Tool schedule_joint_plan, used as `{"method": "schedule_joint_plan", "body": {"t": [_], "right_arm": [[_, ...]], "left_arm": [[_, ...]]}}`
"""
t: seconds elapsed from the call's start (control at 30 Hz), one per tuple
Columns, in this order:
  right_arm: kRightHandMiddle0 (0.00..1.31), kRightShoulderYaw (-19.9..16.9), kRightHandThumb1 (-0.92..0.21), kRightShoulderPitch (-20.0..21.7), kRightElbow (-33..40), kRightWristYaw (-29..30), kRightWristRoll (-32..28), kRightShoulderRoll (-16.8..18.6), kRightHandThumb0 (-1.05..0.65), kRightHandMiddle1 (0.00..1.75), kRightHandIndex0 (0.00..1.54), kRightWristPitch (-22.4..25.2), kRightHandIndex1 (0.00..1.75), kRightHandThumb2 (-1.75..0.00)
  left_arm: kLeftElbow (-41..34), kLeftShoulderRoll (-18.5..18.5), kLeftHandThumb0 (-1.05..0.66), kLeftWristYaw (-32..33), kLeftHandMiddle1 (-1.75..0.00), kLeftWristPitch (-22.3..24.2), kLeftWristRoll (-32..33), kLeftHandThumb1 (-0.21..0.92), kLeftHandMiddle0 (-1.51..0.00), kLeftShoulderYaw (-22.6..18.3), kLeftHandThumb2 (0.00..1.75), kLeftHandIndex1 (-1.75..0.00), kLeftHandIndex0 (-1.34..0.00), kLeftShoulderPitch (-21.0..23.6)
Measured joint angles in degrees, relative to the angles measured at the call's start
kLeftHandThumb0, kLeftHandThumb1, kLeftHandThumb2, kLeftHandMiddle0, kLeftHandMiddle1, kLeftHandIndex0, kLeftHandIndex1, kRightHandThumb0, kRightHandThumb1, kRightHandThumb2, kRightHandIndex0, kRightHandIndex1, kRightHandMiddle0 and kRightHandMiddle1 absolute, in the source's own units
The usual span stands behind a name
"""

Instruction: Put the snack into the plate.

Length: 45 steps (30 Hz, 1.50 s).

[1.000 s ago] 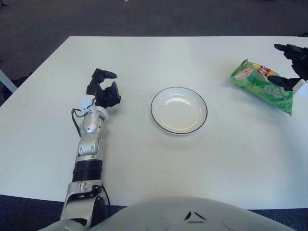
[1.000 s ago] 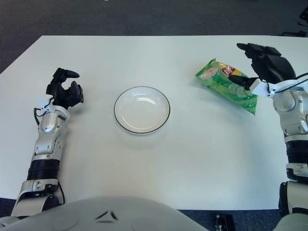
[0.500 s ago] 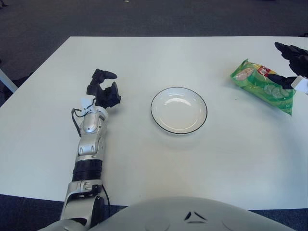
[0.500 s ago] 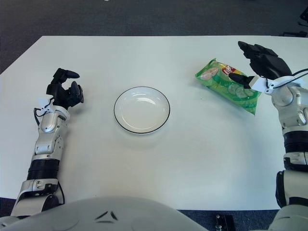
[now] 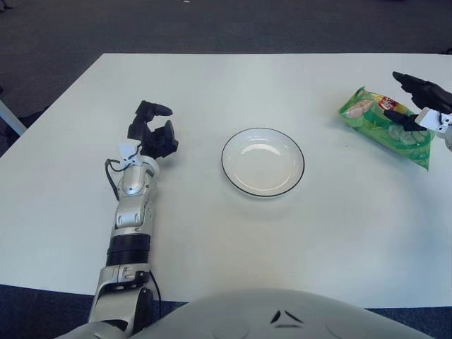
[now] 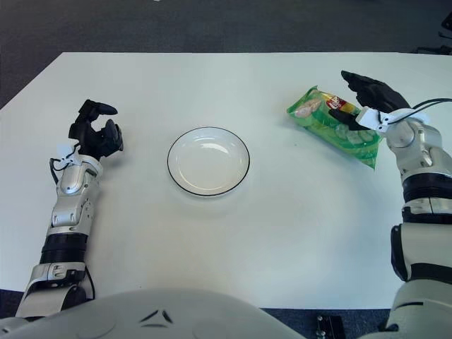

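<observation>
The green snack bag (image 5: 378,128) is longer than the white plate (image 5: 263,162) is wide. I therefore expect the bag's corners to overhang the plate's rim when I lower it.
A green snack bag (image 6: 326,123) lies flat on the white table to the right of a white plate with a dark rim (image 6: 208,160); the plate holds nothing. My right hand (image 6: 357,101) hovers over the bag's right half, fingers spread above it and thumb low by its middle, holding nothing. The bag's far right end is partly hidden behind that hand. My left hand (image 6: 94,131) shows at the table's left side, well left of the plate, with its fingers curled on nothing.
The white table (image 6: 233,233) stretches across the view, with dark carpet beyond its far edge. My own body fills the bottom of the view.
My right hand has dropped lower and shifted left, further over the snack bag. The bag, the plate and the left hand have not moved.
</observation>
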<state>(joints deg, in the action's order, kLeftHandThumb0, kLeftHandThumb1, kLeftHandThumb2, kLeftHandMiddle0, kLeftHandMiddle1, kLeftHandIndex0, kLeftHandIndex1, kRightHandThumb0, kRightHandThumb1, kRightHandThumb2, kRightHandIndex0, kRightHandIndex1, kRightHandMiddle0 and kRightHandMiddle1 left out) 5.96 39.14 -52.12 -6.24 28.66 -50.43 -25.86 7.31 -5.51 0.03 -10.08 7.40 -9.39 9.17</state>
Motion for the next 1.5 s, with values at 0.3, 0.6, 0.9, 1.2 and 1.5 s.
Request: {"method": "schedule_joint_plan", "body": {"t": [0.3, 0.6, 0.9, 1.2, 1.5], "right_arm": [[0.0, 3.18, -0.92, 2.04, -7.43, 0.25, -0.01, 2.84, -1.05, 0.0, 0.0, -1.83, 0.0, -0.88], [0.0, 5.7, -0.92, 2.71, -12.45, 2.02, 0.06, 4.86, -1.05, 0.0, 0.0, -2.85, 0.0, -0.93], [0.0, 7.99, -0.92, 4.35, -14.86, 2.45, 0.04, 4.96, -1.05, 0.0, 0.0, -3.33, 0.0, -0.96], [0.0, 9.12, -0.92, 4.77, -15.57, 2.5, -0.03, 4.95, -1.05, 0.0, 0.0, -3.74, 0.0, -0.98], [0.01, 10.18, -0.92, 4.77, -15.77, 4.08, 0.07, 4.93, -1.05, 0.19, 0.0, -3.65, 0.0, -0.91]], "left_arm": [[-0.49, 0.0, -0.41, 0.58, -1.75, 0.0, -0.63, 0.56, -1.3, 0.19, 1.02, -1.75, -0.42, -0.05], [-0.69, 0.0, -0.41, 1.06, -1.75, -0.05, -1.13, 0.56, -1.3, 0.38, 1.01, -1.75, -0.42, -0.13], [-1.7, 0.0, -0.41, 1.55, -1.75, -0.18, -1.38, 0.56, -1.3, 0.56, 1.01, -1.75, -0.42, -0.59], [-2.32, 0.0, -0.41, 1.6, -1.75, -0.19, -1.47, 0.55, -1.31, 0.75, 1.02, -1.75, -0.42, -0.93], [-2.33, 0.0, -0.41, 1.74, -1.75, -0.4, -1.6, 0.55, -1.3, 0.81, 1.03, -1.75, -0.43, -0.94]]}}
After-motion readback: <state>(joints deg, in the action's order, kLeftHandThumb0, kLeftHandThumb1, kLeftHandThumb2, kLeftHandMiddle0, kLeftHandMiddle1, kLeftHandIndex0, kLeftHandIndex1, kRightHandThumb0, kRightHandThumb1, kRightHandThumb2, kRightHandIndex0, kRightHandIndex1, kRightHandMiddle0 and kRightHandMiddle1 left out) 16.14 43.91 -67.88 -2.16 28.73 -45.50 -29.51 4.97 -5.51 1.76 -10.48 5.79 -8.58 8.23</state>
